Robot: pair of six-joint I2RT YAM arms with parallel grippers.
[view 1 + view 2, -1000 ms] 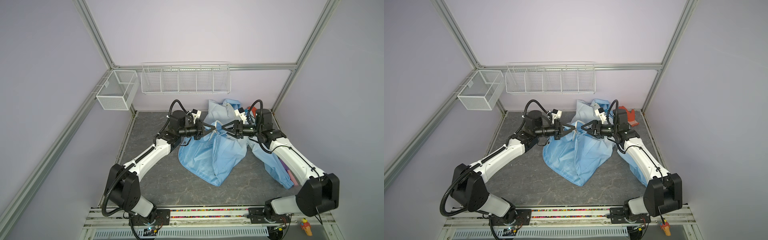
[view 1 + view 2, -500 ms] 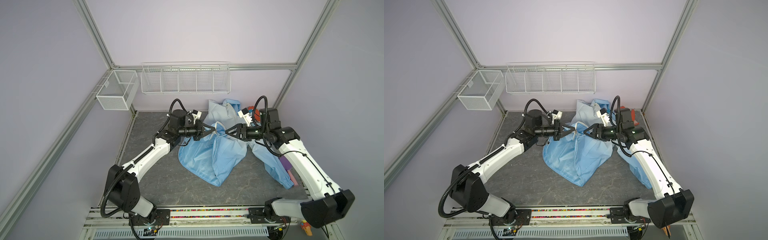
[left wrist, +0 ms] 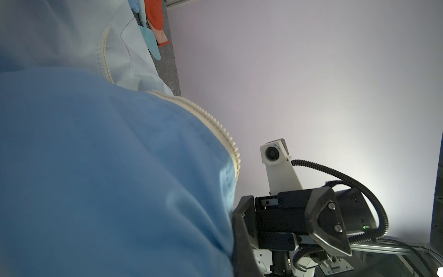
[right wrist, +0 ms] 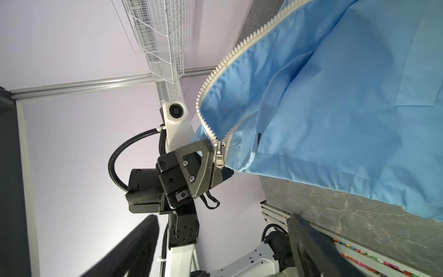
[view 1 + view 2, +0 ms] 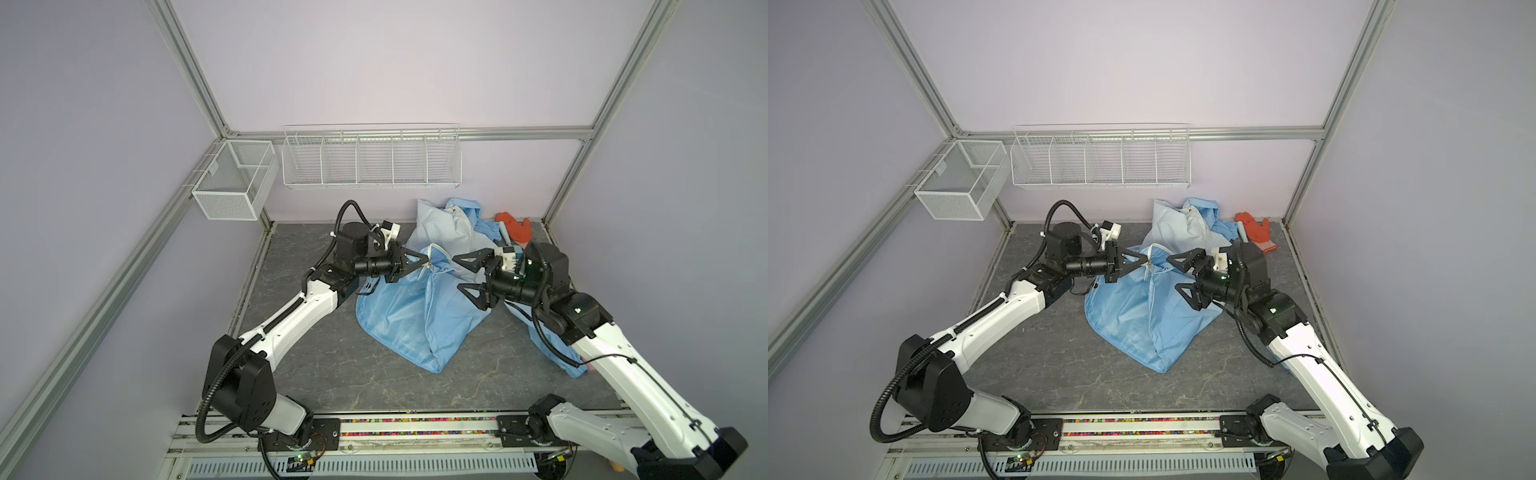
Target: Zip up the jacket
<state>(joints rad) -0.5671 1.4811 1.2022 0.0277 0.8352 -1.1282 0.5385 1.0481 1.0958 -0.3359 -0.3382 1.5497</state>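
Observation:
The jacket's lifted edge beside the zipper slider is held up by my left gripper alone. My right gripper should take hold of the jacket's flap [image 4: 250, 154] there before my left gripper opens.
The light-blue jacket [image 5: 399, 316] [image 5: 1129, 316] lies crumpled on the grey floor, with its front edge lifted off it. My left gripper [image 5: 424, 262] [image 5: 1144, 262] is shut on that lifted edge, right beside the metal zipper slider [image 4: 220, 153]; in the right wrist view the left gripper [image 4: 212, 165] pinches the fabric. White zipper teeth [image 4: 230, 55] run open above the slider. My right gripper [image 5: 456, 272] [image 5: 1173, 272] hangs open just right of the lifted edge, touching nothing. In the left wrist view the jacket [image 3: 96, 167] hides the left jaws.
An orange glove [image 5: 515, 226] [image 5: 1256, 230] and a pale blue tool [image 3: 149, 40] lie at the back right corner. Two white wire baskets [image 5: 370, 158] [image 5: 232, 183] hang on the back and left walls. Part of the jacket lies under the right arm.
The right gripper, whose tips were at the lifted zipper edge, has opened wide and drawn back to the right. The left gripper still holds the edge in the same place.

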